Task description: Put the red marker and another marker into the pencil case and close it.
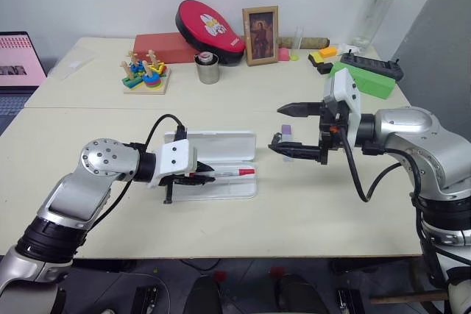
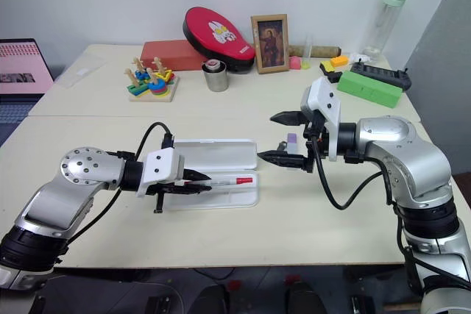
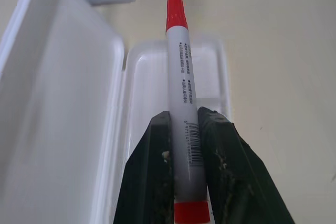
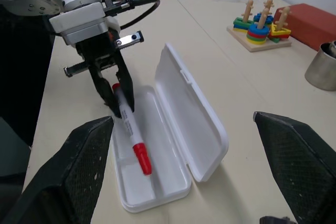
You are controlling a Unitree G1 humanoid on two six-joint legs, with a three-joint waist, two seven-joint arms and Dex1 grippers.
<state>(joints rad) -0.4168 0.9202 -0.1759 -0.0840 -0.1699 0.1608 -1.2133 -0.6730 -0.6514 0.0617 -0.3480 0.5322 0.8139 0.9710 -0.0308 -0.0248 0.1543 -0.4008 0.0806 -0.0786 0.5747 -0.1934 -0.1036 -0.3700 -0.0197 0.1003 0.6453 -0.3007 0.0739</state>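
Observation:
My gripper will make the lid [image 1: 229, 145] swing over and shut flat over both markers when I close it, because the lid leans up from the tray's long back edge [image 1: 232, 162].
The pencil case [image 1: 221, 145] lies open in the middle of the table, its lid tilted up behind the tray. My left gripper [image 1: 210, 175] is shut on the white barrel of the red marker [image 1: 234, 173] and holds it lengthwise over the tray. The marker's capped end [image 4: 142, 160] slants down into the tray; I cannot tell whether it touches. The lavender marker [image 1: 286, 131] lies on the table just right of the case. My right gripper [image 1: 276, 129] hovers over that marker, open and pointing left, with nothing between its fingers.
Along the back of the table stand a wooden stacking toy [image 1: 145, 73], a metal cup [image 1: 207, 68], a red oval pouch [image 1: 210, 26], a red box [image 1: 165, 47] and a framed picture [image 1: 260, 34]. A green box [image 1: 364, 79] and a bottle [image 1: 377, 12] sit at the back right.

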